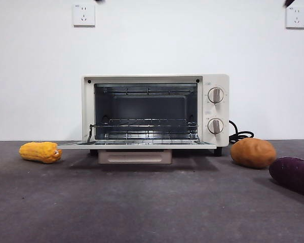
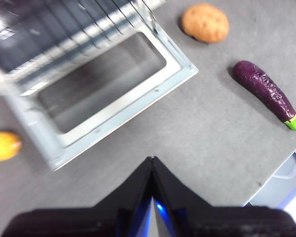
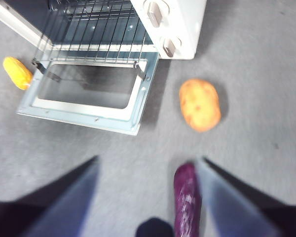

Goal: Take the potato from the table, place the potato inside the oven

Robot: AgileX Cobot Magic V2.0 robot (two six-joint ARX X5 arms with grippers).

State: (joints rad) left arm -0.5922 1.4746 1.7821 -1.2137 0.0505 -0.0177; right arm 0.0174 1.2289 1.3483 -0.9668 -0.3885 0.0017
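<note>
The wire rack [image 1: 147,123] is level and its bars are close together. The rounded potato [image 1: 253,153] should lie there and stay in place when I put it inside.
The orange-brown potato [image 1: 253,153] lies on the grey table [image 1: 142,207], just right of the cream oven [image 1: 155,111]. The oven's glass door [image 1: 137,145] is folded down flat and a wire rack shows inside. In the right wrist view my right gripper [image 3: 149,159] hangs open high above the table, with the potato [image 3: 200,104] a little beyond its jaws and nothing between them. In the left wrist view my left gripper [image 2: 152,160] is shut and empty, above the table in front of the open door [image 2: 113,94]. The potato [image 2: 205,22] lies well beyond it.
A dark purple eggplant [image 1: 294,174] lies near the potato, toward the front right. A yellow ridged corn cob [image 1: 40,152] sits left of the oven. The oven's black cord [image 1: 240,135] trails behind the potato. The table's edge [image 2: 281,173] shows past the eggplant [image 2: 266,94].
</note>
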